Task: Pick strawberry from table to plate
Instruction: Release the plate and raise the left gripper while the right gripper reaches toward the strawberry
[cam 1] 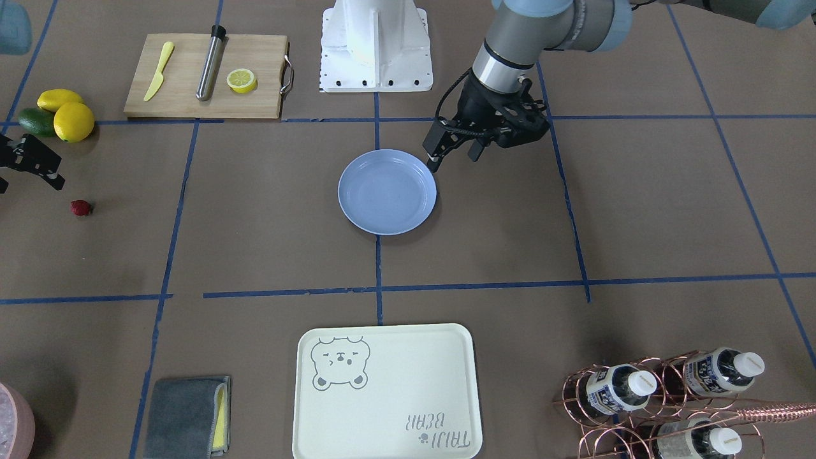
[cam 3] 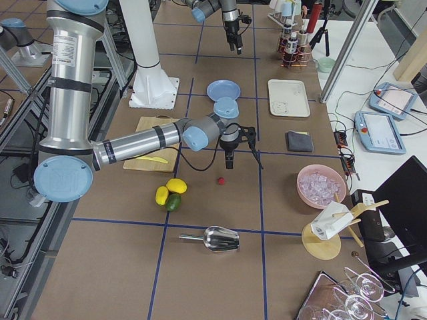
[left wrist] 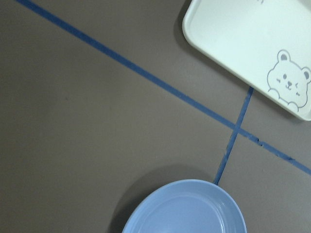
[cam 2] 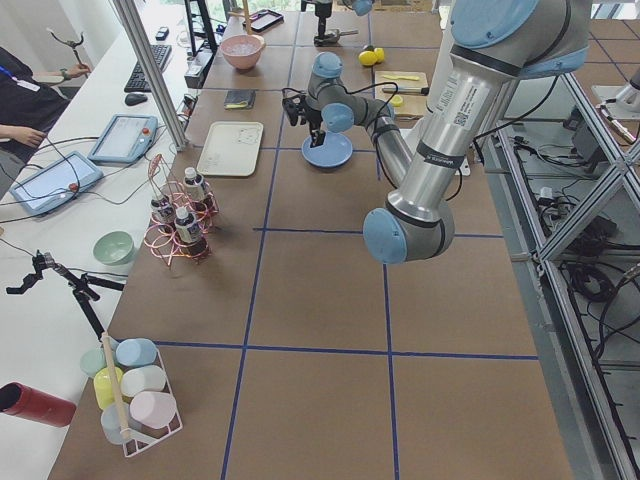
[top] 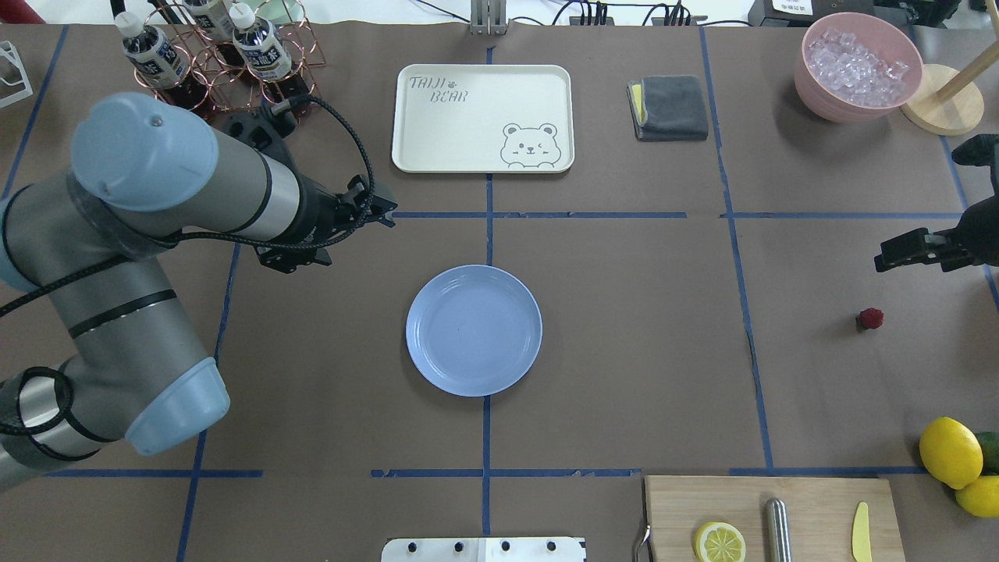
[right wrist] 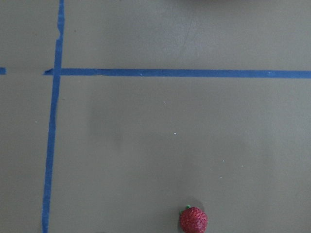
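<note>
Next, my left gripper will move aside to my left, away from the plate, while my right gripper takes the strawberry to the plate, because my left gripper is hanging by the plate's rim, far from the strawberry.
The strawberry [top: 870, 318] [cam 1: 81, 208] [right wrist: 193, 219] is a small dark-red berry lying alone on the brown table [top: 624, 328], far on the robot's right. My right gripper [top: 882, 261] [cam 1: 30, 186] hovers a short way off it, toward the table's far side. It is open and holds nothing. The light-blue plate [top: 474, 330] [cam 1: 387, 191] sits bare at the table's centre. My left gripper [cam 1: 454, 156] hangs open and holding nothing, just off the plate's rim on the robot's left. The left wrist view shows the plate [left wrist: 184, 208] at its bottom edge.
A cutting board [top: 773, 515] with a lemon half, a metal rod and a yellow knife lies near the robot's right. Two lemons [top: 950, 451] and an avocado sit beside it. Across the table are a bear tray [top: 482, 117], a grey cloth [top: 671, 107], an ice bowl [top: 858, 66] and a bottle rack [top: 211, 55].
</note>
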You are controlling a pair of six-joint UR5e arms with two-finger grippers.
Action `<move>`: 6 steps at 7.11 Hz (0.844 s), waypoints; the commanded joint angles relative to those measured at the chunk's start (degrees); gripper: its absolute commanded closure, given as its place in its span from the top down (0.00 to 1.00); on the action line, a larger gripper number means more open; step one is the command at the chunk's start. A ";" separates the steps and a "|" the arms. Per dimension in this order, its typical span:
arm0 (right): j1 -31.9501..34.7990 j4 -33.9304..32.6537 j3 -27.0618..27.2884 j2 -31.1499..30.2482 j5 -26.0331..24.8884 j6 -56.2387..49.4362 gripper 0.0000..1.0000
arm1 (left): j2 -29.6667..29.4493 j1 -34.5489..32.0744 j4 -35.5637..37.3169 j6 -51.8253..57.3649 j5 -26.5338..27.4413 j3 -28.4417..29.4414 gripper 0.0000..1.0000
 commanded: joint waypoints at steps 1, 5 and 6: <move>-3.16 10.93 -6.25 -1.48 -1.31 3.29 1.00 | 0.24 -1.23 0.38 1.04 -0.20 -0.19 1.00; -6.25 13.80 -13.23 0.53 -1.58 3.49 1.00 | 0.60 -1.23 0.38 1.04 -0.20 -0.19 1.00; -6.86 13.80 -13.23 0.97 -1.67 3.67 1.00 | 0.60 -1.23 0.38 1.12 -0.20 -0.19 1.00</move>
